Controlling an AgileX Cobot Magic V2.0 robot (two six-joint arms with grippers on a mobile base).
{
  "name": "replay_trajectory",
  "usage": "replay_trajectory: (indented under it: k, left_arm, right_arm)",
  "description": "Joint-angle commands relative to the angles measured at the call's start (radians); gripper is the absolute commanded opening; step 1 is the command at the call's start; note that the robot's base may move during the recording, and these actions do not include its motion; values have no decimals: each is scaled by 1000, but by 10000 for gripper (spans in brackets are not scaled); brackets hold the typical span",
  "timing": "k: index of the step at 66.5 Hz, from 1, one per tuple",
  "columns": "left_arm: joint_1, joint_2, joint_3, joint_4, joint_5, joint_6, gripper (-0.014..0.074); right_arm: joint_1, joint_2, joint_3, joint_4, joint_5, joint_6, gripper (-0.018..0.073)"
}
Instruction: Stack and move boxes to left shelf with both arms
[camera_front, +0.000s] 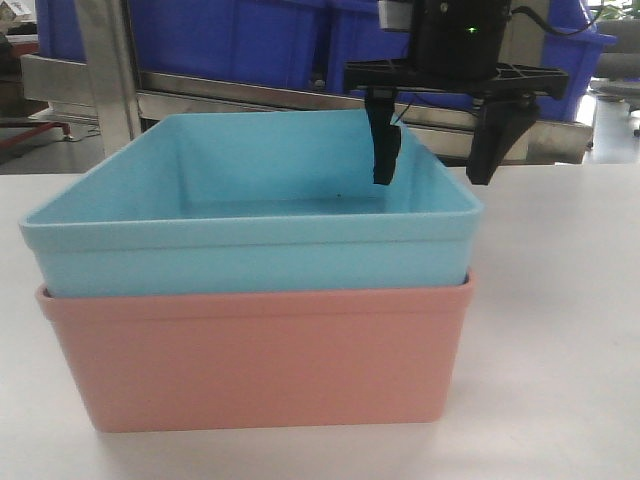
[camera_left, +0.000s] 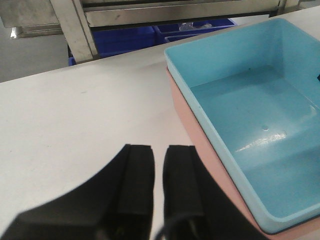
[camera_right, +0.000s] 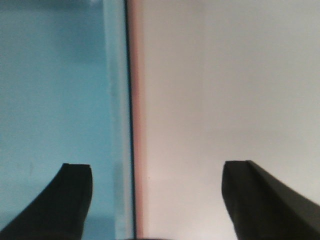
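Note:
The robot's right gripper has both rims (camera_right: 130, 120) running together between its fingers, so the salmon pink box (camera_front: 262, 360) will rise along with the light blue box when the robot lifts.
The light blue box (camera_front: 250, 250) sits nested inside the salmon pink box (camera_front: 260, 360) on the white table. My right gripper (camera_front: 432, 180) hangs open over their far right corner. One finger is inside the blue box and the other is outside, above the table. In the right wrist view the stacked rims (camera_right: 127, 100) run between the fingers of the right gripper (camera_right: 157, 167), and nothing is gripped. My left gripper (camera_left: 159, 147) hovers over bare table just left of the boxes (camera_left: 240, 110). Only a thin slit separates its fingers, with nothing in it. I cannot tell whether the steel rack behind is the left shelf.
A stainless-steel rack (camera_front: 110, 70) with a horizontal bar (camera_front: 250, 95) stands behind the table, with dark blue bins (camera_front: 230, 40) in it. In the left wrist view its post (camera_left: 75, 25) rises beyond the table's far edge. White tabletop (camera_left: 75, 110) spreads left of the boxes.

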Motion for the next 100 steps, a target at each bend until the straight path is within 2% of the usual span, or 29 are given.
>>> replay_trajectory:
  k: [1,12,21,29,36,50,65,70,88,94,100]
  left_arm:
    - [-5,5,-30,-19,-68,-1,158]
    - [-5,31,-42,-86,-65,-1,407]
    - [-5,119,-105,-166,-31,-1,505]
    - [-5,246,-213,-269,36,-1,504]
    - [-5,370,-318,-319,97,-1,504]
    - [-5,660,-534,-317,201,-1,503]
    - [-5,914,-673,-330,267,-3,502]
    - [-5,982,-697,-327,273,-32,503]
    - [-5,1118,-699,-325,261,-43,487]
    - [-5,1140,-699,-325,254,-43,449]
    - [-5,1159,-699,-325,251,-43,386]
  right_arm:
    - [-6,-82,-37,-16,-14,-37,622]
    - [-6,-136,-37,-17,-34,-70,622]
    - [-6,-176,-37,-18,-42,-99,622]
    - [-6,-201,-37,-18,-43,-128,622]
    - [-6,-206,-37,-19,-38,-142,622]
    - [2,-202,-34,-19,-53,-149,622]
    - [26,-136,-34,-21,-72,-149,622]
    - [33,-99,-34,-21,-82,-149,622]
    - [34,-12,-32,-29,-107,-149,622]
    - [34,6,-32,-36,-109,-149,619]
    - [34,22,-32,-39,-106,-149,545]
